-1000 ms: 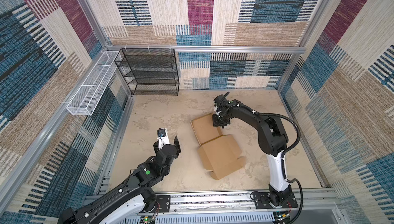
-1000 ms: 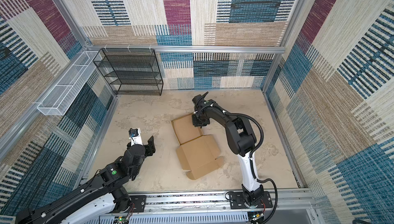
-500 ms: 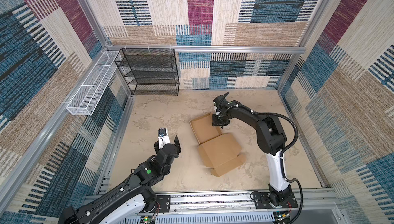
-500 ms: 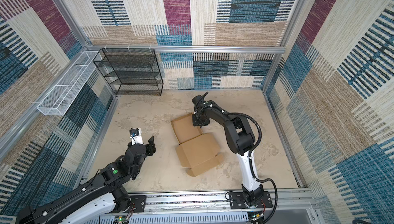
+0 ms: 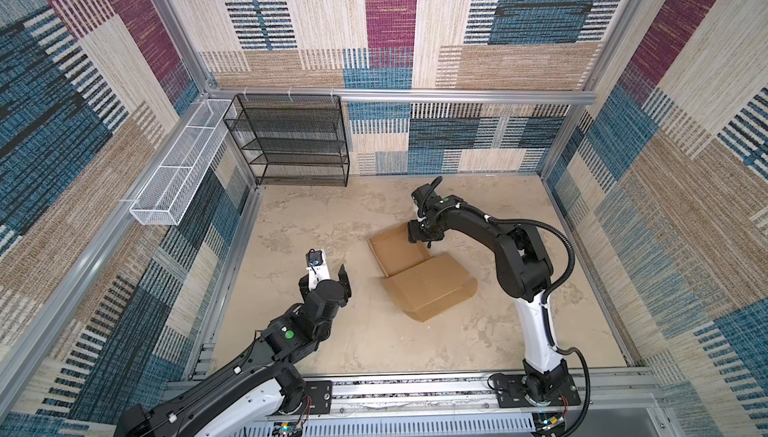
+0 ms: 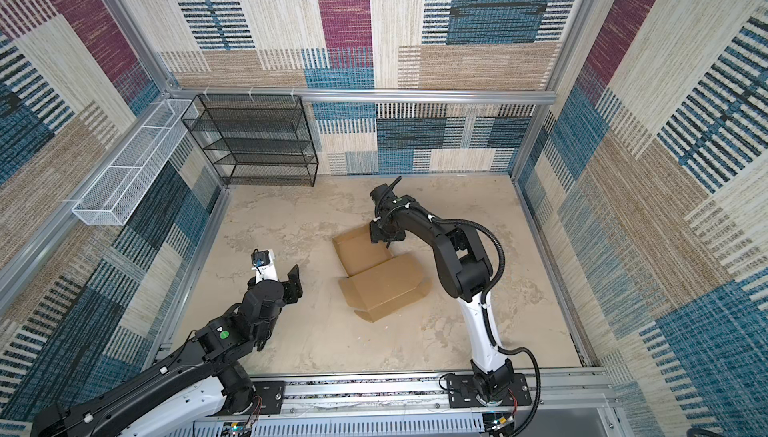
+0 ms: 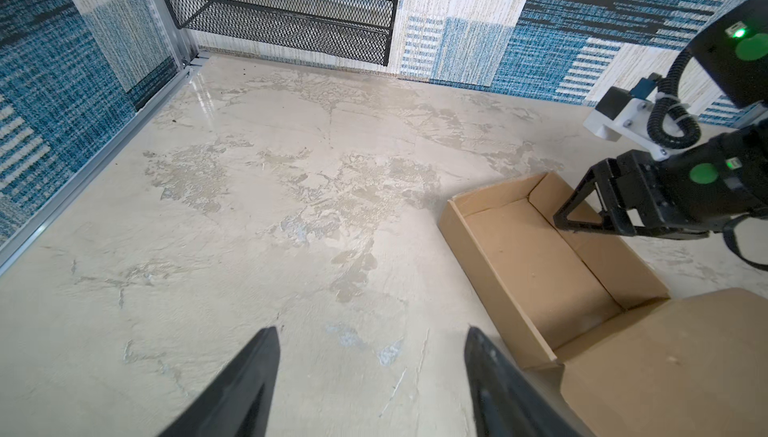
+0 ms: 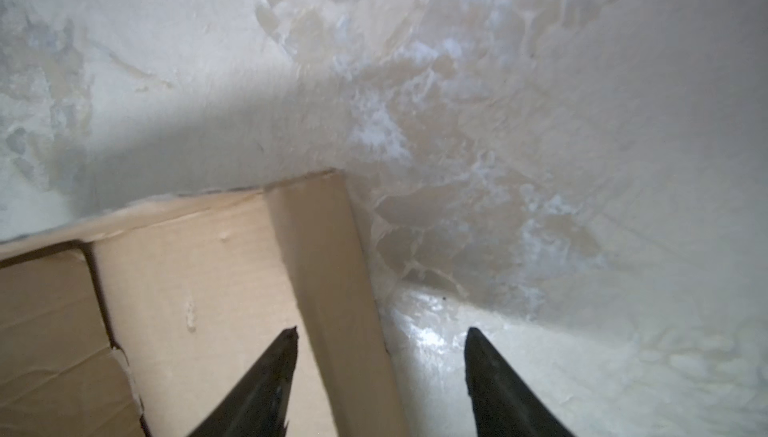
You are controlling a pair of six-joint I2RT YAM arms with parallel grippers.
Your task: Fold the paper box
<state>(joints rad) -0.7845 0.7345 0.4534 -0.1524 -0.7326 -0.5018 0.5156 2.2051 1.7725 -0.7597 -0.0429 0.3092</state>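
My right gripper needs to move back, because it is over the tray (image 5: 400, 246) where the lid panel must close. I should then lift the lid panel from both sides (image 5: 400, 296).
The paper box (image 5: 399, 248) (image 6: 363, 250) is plain brown cardboard in mid-floor: a shallow tray with its walls standing, and a lid panel (image 5: 432, 285) hinged on its near side. My right gripper (image 5: 419, 235) (image 6: 384, 237) is at the tray's far right corner. In the right wrist view it (image 8: 380, 331) is open and straddles the side wall (image 8: 328, 281), one fingertip inside the tray and one over the floor. My left gripper (image 5: 328, 277) (image 7: 370, 333) hangs open over bare floor left of the box (image 7: 536, 260), with nothing in it.
A black mesh shelf (image 5: 291, 139) stands against the back wall at the left. A white wire basket (image 5: 178, 164) hangs on the left wall. Aluminium rails (image 5: 415, 389) border the beige floor in front, and patterned walls close in the other sides.
My right gripper's jaws have spread wider at the box's far right corner. The lid panel looks shorter from above than a second ago. The left arm has not moved.
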